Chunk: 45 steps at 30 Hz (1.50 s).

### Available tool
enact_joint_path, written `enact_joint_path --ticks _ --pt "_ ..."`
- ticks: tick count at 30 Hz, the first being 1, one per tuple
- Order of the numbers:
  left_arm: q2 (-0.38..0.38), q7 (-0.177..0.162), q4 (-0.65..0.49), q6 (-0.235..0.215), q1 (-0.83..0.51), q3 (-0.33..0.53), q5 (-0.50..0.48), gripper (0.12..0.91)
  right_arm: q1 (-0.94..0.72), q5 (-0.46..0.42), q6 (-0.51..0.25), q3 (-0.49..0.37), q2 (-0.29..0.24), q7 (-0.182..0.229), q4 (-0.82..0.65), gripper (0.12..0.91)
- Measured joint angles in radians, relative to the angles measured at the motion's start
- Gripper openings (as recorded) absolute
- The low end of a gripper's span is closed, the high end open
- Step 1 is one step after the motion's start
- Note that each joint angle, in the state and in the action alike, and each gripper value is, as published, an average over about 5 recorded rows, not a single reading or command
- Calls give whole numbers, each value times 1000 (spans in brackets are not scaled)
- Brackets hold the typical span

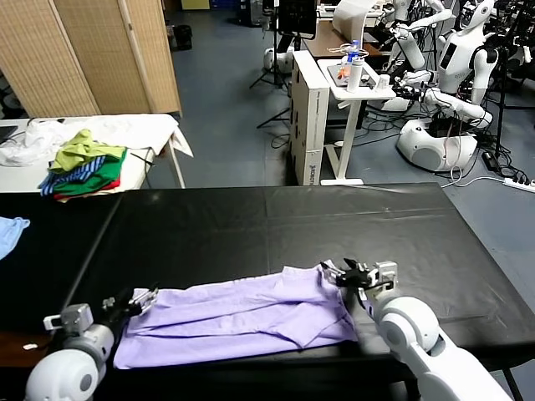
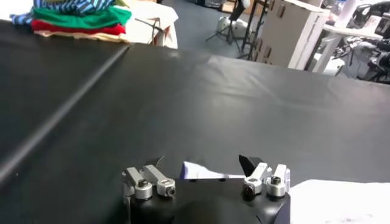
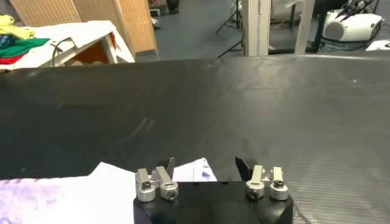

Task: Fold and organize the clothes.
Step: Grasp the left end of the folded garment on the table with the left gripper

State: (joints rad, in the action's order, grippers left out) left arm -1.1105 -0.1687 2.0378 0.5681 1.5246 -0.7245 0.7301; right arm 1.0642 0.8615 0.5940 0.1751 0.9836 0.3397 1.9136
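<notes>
The lavender T-shirt [image 1: 230, 322] lies at a slant along the table's near edge, so my left gripper should move its left end outward and make it straight before the next fold.
The clothes are one pale lavender T-shirt [image 1: 242, 317] lying flat and loosely folded along the near edge of the black table [image 1: 276, 225]. My left gripper [image 1: 140, 298] sits low at the shirt's left end, jaws wide apart. In the left wrist view a corner of the shirt [image 2: 201, 172] lies between the fingers of the left gripper [image 2: 201, 163]. My right gripper [image 1: 344, 271] is at the shirt's far right corner, also open. In the right wrist view a plain lavender shirt corner [image 3: 194, 171] shows between the fingers of the right gripper [image 3: 206, 164].
A heap of green, striped and red garments [image 1: 84, 167] rests on a white table at the back left. A light blue garment [image 1: 10, 232] lies at the black table's left edge. White robots [image 1: 451, 100] and a cart stand beyond the table.
</notes>
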Motion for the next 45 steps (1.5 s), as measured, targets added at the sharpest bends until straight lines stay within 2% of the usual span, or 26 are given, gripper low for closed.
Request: enact_joint_path --ticks 3,8,11,14,19,26,30,34,36,39,45 --pt "0 0 1 2 3 0 -1 698 0 -2 1 -1 5 -1 -5 535" --pt "-1 -1 2 4 6 1 -5 385 8 -10 1 0 8 -3 -7 266" --pt "-2 0 2 5 6 7 -15 210 17 -26 -5 7 15 -1 -4 192" --pt "-2 4 -3 2 -1 16 -29 148 31 -55 -10 21 27 11 4 167" --pt "5 11 -26 -7 -29 40 -39 149 65 -95 -11 55 52 38 19 162" --pt "30 22 -68 -12 -93 80 -39 149 117 -131 -5 112 86 54 38 161" --pt "44 29 -90 -16 -128 99 -39 149 145 -136 1 142 97 46 48 161" --pt "49 46 -100 -19 -139 103 -45 149 166 -125 15 164 98 13 60 182" --pt "48 52 -97 -21 -137 101 -52 150 169 -118 21 173 93 -7 67 247" --pt "46 54 -85 -23 -127 92 -59 209 170 -108 23 186 80 -30 80 416" --pt "41 51 -46 -23 -93 63 -56 558 186 -81 22 215 48 -46 108 786"
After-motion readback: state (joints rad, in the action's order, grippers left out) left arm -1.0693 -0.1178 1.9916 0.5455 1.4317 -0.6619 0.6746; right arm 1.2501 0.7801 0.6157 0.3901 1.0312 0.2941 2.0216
